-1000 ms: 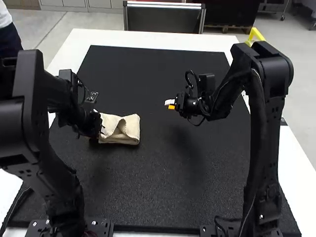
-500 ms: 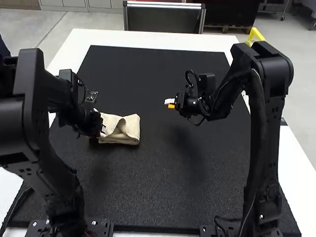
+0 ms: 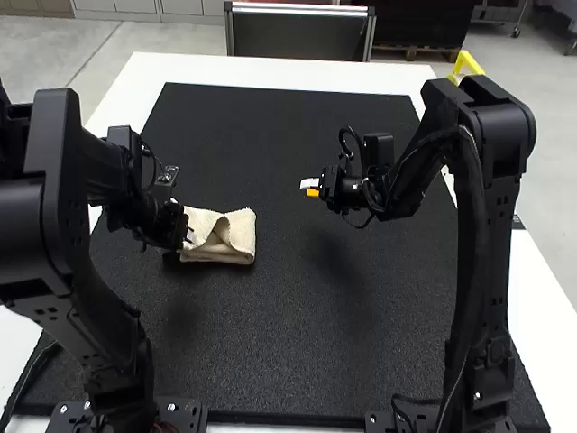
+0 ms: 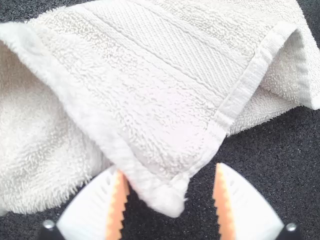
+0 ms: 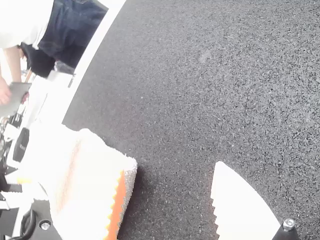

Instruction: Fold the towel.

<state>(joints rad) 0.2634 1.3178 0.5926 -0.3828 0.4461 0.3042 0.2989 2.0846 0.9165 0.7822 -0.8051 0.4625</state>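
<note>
A loose, raised curl can be seen in the towel, so the upper layer will spread out smooth and flat over the layer below when the robot pulls its corner.
At the left of the mat in the high view, my left gripper is at the near-left side of the cream towel, which lies folded over with a raised, curled flap. In the left wrist view my left gripper is open, with a corner of the towel hanging between its ribbed fingers. My right gripper hangs above the mat, right of the towel and apart from it. The right wrist view has my right gripper open with nothing held; the towel appears beyond one finger.
A black mat covers most of the white table. A small metal plate is on the left arm, at its wrist. Both arms' bases stand at the near edge.
</note>
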